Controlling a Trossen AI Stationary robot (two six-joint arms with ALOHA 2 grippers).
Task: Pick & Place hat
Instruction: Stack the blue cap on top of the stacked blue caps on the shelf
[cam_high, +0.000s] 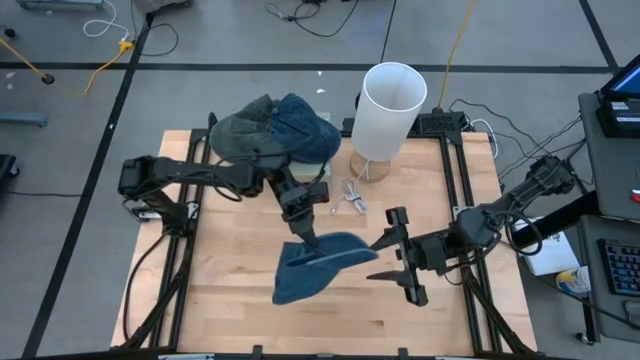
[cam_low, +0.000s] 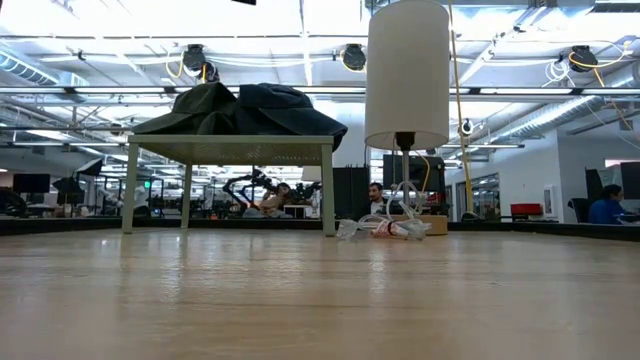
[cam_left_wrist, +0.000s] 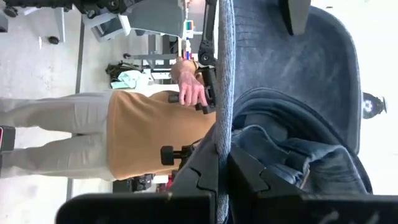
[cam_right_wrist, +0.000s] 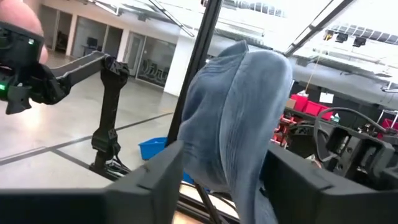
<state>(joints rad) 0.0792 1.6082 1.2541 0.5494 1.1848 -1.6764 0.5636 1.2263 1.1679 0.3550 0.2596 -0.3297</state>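
Note:
The hat hangs at a slant from its edge in my left gripper (cam_high: 316, 250). My right gripper should grab the hat's brim (cam_high: 358, 253) first, and then my left gripper should grab the opposite edge of the hat's top.
A blue corduroy hat (cam_high: 318, 265) hangs in the air over the middle of the table; the low view, at table height, shows neither it nor a gripper. My left gripper (cam_high: 305, 232) comes from the far left and is shut on the hat's upper part. My right gripper (cam_high: 380, 257) is open at the hat's right end. In the right wrist view its two fingers stand on either side of the hat (cam_right_wrist: 236, 112); I cannot tell whether they touch it. My left gripper (cam_left_wrist: 224, 177) pinches a thin edge of the hat (cam_left_wrist: 225, 134) between its two fingers, which slant down from the far left. The edge runs straight out between the fingers. The hat is lifted clear of the table and hangs below and to the right of the fingers.
A small stand (cam_low: 230, 148) at the table's far side carries a pile of dark hats (cam_high: 275, 130). To its right is a white lamp (cam_high: 390, 105) with a bundle of cable (cam_high: 350, 195) at its foot. A person in a tan shirt (cam_left_wrist: 149, 134) stands beyond the table.

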